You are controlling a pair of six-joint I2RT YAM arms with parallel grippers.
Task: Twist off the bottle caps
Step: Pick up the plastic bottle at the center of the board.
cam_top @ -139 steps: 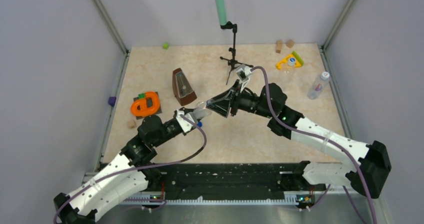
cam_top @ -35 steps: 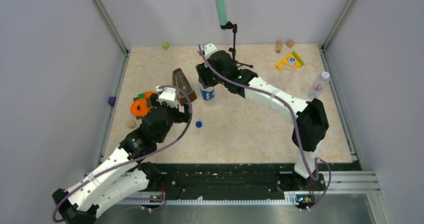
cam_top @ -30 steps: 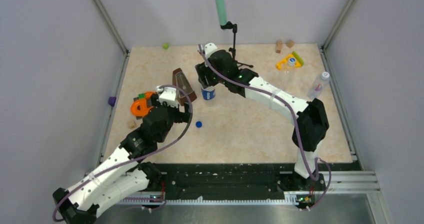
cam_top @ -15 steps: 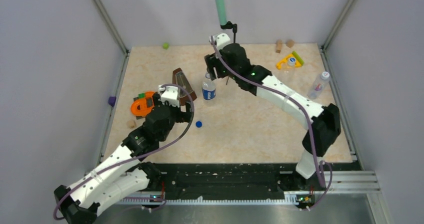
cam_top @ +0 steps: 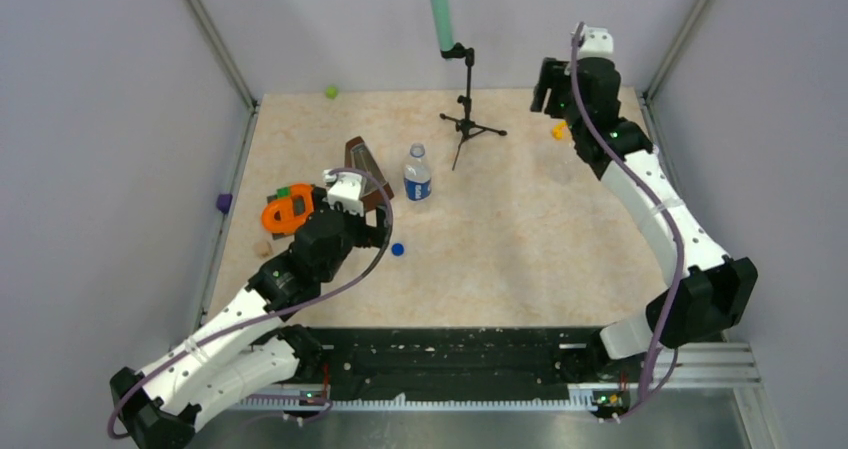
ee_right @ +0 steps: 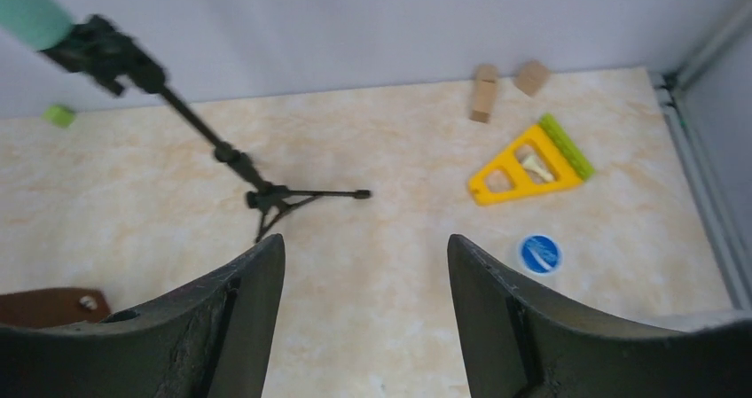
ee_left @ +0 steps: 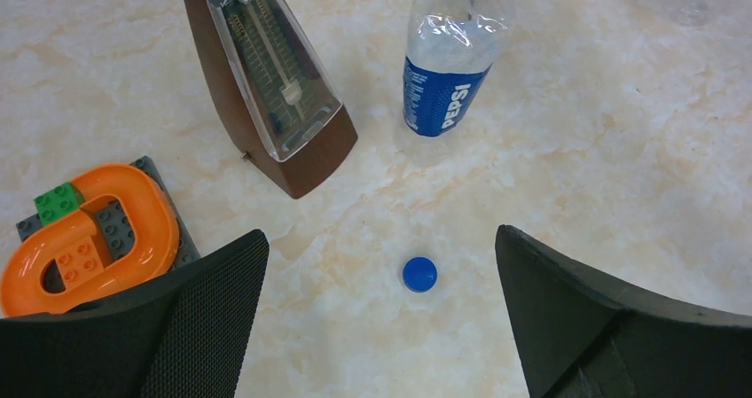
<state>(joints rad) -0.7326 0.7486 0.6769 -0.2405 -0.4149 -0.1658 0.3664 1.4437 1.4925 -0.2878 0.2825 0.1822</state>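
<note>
I should keep bringing my open right gripper closer to the white cap with a blue mark (ee_right: 539,253) until the gripper's fingers are on either side of the cap, because the cap faces up clear of the yellow triangle.
The bottle with a blue-and-white label (cam_top: 417,176) (ee_left: 448,70) stands upright mid-table, and nothing holds it. A dark blue bottle cap (cam_top: 397,250) (ee_left: 419,274) lies on the table in front of it. My left gripper (cam_top: 375,231) (ee_left: 379,237) hovers open above that cap, one finger on each side of it. My right gripper (cam_top: 547,85) (ee_right: 365,238) is open and empty, raised over the far right corner. In the right wrist view a blue cap with a white mark (ee_right: 540,253) shows to its right. The arm hides the other bottles in the top view.
A brown metronome (cam_top: 365,169) (ee_left: 275,88) stands left of the labelled bottle. An orange ring toy on a grey plate (cam_top: 290,210) (ee_left: 89,230) lies further left. A tripod stand (cam_top: 465,119) (ee_right: 266,194), a yellow triangle (ee_right: 530,163) and wooden blocks (ee_right: 484,91) are at the back.
My right gripper let go of the labelled bottle, opened wider and swung up and away to the far right corner. The bottle stays standing. The left arm moved a short way and its gripper opened.
</note>
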